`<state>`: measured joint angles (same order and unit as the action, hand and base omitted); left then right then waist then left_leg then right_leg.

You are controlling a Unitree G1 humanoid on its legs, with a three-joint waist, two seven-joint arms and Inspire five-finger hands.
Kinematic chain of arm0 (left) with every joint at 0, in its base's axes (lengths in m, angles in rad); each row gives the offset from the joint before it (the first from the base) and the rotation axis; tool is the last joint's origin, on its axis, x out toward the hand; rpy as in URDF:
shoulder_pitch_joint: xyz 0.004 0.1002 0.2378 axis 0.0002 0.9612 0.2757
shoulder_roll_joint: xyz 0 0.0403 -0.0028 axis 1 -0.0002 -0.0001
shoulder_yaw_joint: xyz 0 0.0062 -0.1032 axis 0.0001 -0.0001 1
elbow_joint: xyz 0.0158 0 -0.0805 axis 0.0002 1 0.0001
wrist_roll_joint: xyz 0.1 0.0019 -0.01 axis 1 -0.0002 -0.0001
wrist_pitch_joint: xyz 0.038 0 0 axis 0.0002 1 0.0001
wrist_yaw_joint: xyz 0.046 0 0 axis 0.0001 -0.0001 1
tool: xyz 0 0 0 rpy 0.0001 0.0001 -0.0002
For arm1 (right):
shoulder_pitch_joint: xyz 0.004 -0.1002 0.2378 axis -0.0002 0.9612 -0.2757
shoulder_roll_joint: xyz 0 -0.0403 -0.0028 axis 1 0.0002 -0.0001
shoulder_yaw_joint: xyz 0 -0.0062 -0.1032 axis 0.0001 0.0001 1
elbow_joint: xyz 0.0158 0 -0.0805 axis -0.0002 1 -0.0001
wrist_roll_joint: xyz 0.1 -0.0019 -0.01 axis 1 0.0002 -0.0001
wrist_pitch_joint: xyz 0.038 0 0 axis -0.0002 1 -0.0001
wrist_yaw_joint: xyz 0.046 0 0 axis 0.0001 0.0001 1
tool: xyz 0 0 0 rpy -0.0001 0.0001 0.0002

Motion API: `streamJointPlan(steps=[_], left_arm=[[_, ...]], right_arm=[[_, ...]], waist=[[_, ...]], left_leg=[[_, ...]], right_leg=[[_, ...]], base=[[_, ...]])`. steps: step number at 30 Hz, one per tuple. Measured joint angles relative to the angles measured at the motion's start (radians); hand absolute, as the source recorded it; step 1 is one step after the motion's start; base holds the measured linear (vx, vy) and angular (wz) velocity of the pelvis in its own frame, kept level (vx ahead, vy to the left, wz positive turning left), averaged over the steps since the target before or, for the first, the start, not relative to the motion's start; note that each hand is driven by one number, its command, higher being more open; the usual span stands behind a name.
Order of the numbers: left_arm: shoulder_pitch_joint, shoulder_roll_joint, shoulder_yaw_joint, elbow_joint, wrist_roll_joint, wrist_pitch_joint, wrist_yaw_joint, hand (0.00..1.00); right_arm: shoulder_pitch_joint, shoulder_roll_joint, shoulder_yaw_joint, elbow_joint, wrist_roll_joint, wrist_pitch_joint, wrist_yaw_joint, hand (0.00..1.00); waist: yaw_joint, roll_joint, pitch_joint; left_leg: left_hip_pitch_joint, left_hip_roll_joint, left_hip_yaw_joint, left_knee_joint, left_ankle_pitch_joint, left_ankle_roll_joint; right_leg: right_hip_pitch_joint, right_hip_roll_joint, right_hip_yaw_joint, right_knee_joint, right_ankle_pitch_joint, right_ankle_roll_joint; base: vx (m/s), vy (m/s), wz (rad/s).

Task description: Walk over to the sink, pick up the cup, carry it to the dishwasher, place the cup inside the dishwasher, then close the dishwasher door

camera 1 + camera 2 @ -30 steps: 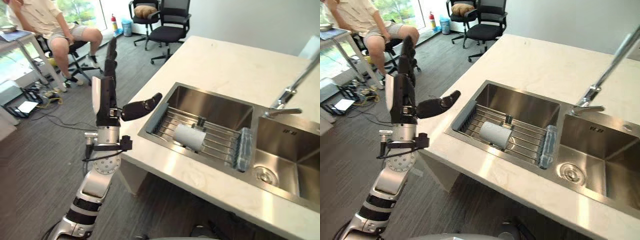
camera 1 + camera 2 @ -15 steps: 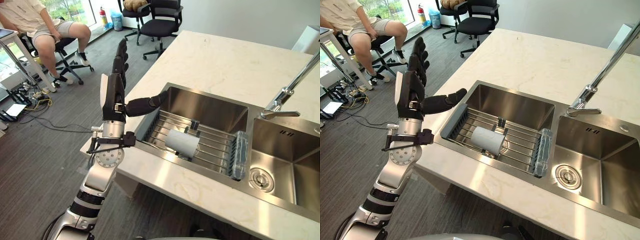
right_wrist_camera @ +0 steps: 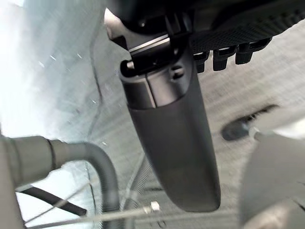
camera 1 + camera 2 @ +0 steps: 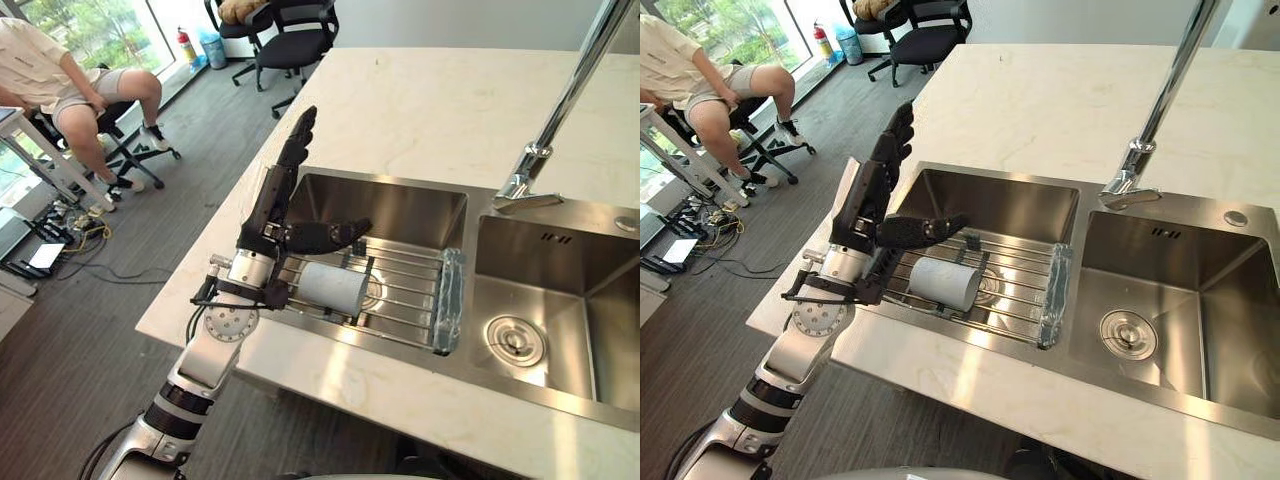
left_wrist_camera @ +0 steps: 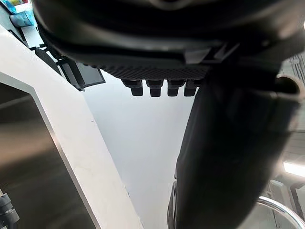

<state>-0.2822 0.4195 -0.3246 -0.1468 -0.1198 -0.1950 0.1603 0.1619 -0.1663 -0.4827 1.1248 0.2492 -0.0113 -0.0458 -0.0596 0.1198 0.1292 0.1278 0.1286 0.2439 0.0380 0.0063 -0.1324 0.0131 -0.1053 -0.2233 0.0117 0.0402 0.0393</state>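
The cup (image 4: pixel 333 288) is lying on its side across the wire rack (image 4: pixel 405 292). I should expect it to be empty inside when I lift it upright.
A pale grey cup (image 4: pixel 333 288) lies on its side on a wire rack (image 4: pixel 405 305) across the left basin of a steel sink (image 4: pixel 395 205). My left hand (image 4: pixel 268 205) stands over the basin's left end, fingers straight and pointing up, thumb (image 4: pixel 335 236) stretched out just above the cup without touching it. It is open and holds nothing; its wrist view shows the thumb (image 5: pixel 224 157) against the pale wall. My right hand (image 3: pixel 171 143) hangs over grey floor with its fingers straight and nothing in it.
A tall faucet (image 4: pixel 560 110) rises between the basins; the right basin has a drain (image 4: pixel 515 340). The white counter (image 4: pixel 430 100) stretches behind the sink. A person (image 4: pixel 60 90) sits at the far left, with black office chairs (image 4: pixel 290 30) beyond.
The view has shifted nearer to the sink. My left hand has gone from beside the counter's edge to over the left basin, its thumb now above the cup. The cup has not moved.
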Motion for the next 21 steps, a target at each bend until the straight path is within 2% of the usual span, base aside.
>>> streamJointPlan(steps=[4, 5, 8, 13, 16, 21], left_arm=[[0.008, 0.038, -0.001, 0.002, -0.047, 0.024, -0.018, 1.0], [0.019, 0.038, -0.001, 0.002, -0.047, 0.04, -0.031, 1.0], [0.082, 0.047, -0.017, 0.007, -0.038, 0.103, -0.077, 1.0], [0.14, 0.054, -0.042, 0.047, 0.022, 0.183, -0.175, 1.0], [0.15, 0.063, -0.055, 0.047, 0.084, 0.198, -0.204, 1.0], [0.147, 0.107, -0.054, 0.047, 0.161, 0.191, -0.198, 1.0]], right_arm=[[-0.008, 0.008, 0.02, -0.001, -0.053, -0.011, -0.042, 1.0], [-0.013, 0.014, 0.021, 0.0, -0.064, -0.012, -0.05, 1.0], [0.0, 0.04, 0.045, -0.014, -0.076, -0.012, -0.062, 1.0], [0.008, 0.053, 0.062, -0.019, -0.07, 0.005, -0.063, 1.0], [0.007, 0.048, 0.08, -0.023, -0.046, 0.02, -0.062, 1.0], [0.004, 0.044, 0.081, -0.034, -0.012, 0.03, -0.044, 1.0]], waist=[[-0.007, 0.001, -0.001], [-0.007, 0.003, 0.001], [-0.007, -0.025, 0.01], [-0.008, -0.024, 0.01], [-0.008, -0.023, 0.009], [-0.008, -0.012, 0.002]], left_leg=[[0.006, 0.006, 0.004, -0.037, -0.026, 0.028], [0.002, 0.017, 0.007, -0.038, -0.056, 0.033], [0.002, 0.013, 0.015, -0.021, -0.083, 0.032], [-0.017, 0.002, 0.019, -0.017, -0.088, 0.036], [-0.017, 0.01, 0.019, -0.021, -0.081, 0.027], [-0.013, 0.009, 0.015, -0.029, -0.077, 0.03]], right_leg=[[0.013, 0.021, 0.0, -0.073, 0.059, 0.005], [0.015, 0.035, 0.002, -0.098, 0.082, 0.007], [0.02, 0.028, 0.01, -0.104, 0.094, 0.011], [-0.002, 0.015, 0.012, -0.104, 0.092, 0.02], [-0.006, 0.021, 0.009, -0.104, 0.099, 0.018], [-0.005, 0.024, -0.001, -0.101, 0.099, 0.02]], base=[[-0.1, 0.034, -0.06], [-0.1, 0.039, -0.07], [-0.15, 0.055, -0.09], [-0.07, 0.024, -0.05], [0.03, -0.011, 0.0], [0.07, 0.001, 0.01]])
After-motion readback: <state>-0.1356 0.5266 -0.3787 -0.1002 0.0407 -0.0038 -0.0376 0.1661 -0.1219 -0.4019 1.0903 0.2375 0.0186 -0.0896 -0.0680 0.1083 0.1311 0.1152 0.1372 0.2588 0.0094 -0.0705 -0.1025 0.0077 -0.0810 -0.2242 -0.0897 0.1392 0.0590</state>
